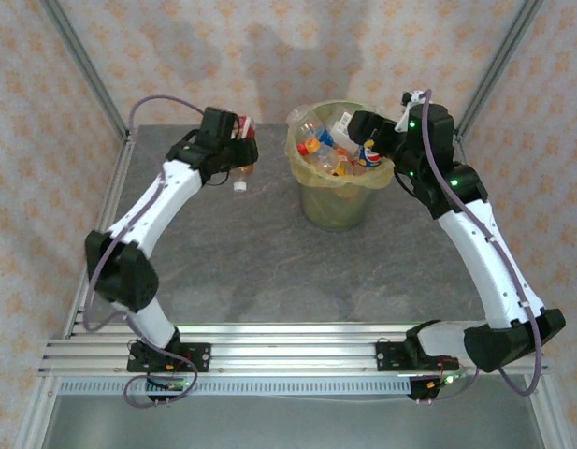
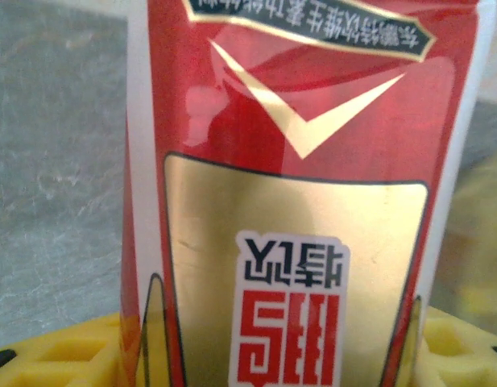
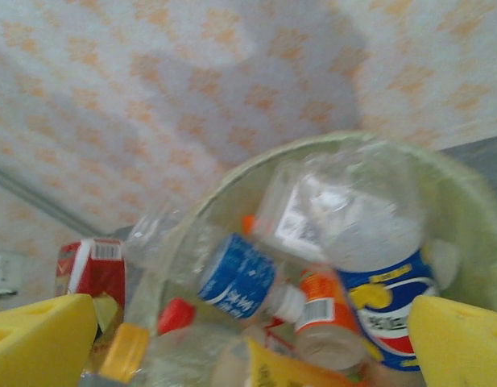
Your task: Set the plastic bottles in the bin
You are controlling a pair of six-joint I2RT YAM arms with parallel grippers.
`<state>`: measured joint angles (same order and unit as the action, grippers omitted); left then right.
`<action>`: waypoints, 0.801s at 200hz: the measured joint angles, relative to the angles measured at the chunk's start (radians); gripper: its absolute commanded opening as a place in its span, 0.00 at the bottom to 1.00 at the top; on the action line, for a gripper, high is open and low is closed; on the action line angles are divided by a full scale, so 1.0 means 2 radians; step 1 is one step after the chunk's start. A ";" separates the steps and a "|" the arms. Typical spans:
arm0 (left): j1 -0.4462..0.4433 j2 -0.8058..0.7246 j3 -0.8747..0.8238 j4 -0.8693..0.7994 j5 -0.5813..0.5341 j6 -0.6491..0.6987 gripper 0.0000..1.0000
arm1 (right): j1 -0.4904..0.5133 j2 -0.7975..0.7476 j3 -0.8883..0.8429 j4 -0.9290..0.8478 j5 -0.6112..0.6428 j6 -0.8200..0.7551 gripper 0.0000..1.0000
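Observation:
I expect the red and gold bottle to lie at a slant on top when I drop it into the bin, because bottles are heaped close to the bin's rim.
A plastic bottle with a red and gold label sits between the yellow fingers of my left gripper, which is shut on it. From above, that gripper is at the back left of the table, left of the bin, and the bottle's white cap pokes out toward the front. The pale yellow-green bin holds several plastic bottles. My right gripper hovers open over the bin's right rim. In its own view it holds nothing, and a blue-labelled bottle and an orange-labelled one lie below it.
The bin's bag-lined rim curves close under the right fingers. A metal frame post rises at the back left and another at the back right. The grey tabletop lies bare in front of the bin.

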<state>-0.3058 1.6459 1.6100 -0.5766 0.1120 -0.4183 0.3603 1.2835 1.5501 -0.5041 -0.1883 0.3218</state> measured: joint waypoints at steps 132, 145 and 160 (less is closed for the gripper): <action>-0.116 -0.099 -0.010 0.076 0.148 0.066 0.47 | 0.071 0.003 -0.028 0.121 -0.142 0.095 0.99; -0.121 -0.099 -0.010 0.088 0.151 0.070 0.47 | 0.079 0.004 -0.028 0.124 -0.142 0.098 0.99; -0.124 -0.099 -0.006 0.094 0.152 0.073 0.47 | 0.085 0.005 -0.028 0.126 -0.142 0.101 0.99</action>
<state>-0.5541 1.4483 1.5970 -0.3893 0.4164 -0.2726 0.5301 1.2930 1.4940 -0.2512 -0.4721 0.5243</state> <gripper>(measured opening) 0.593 0.991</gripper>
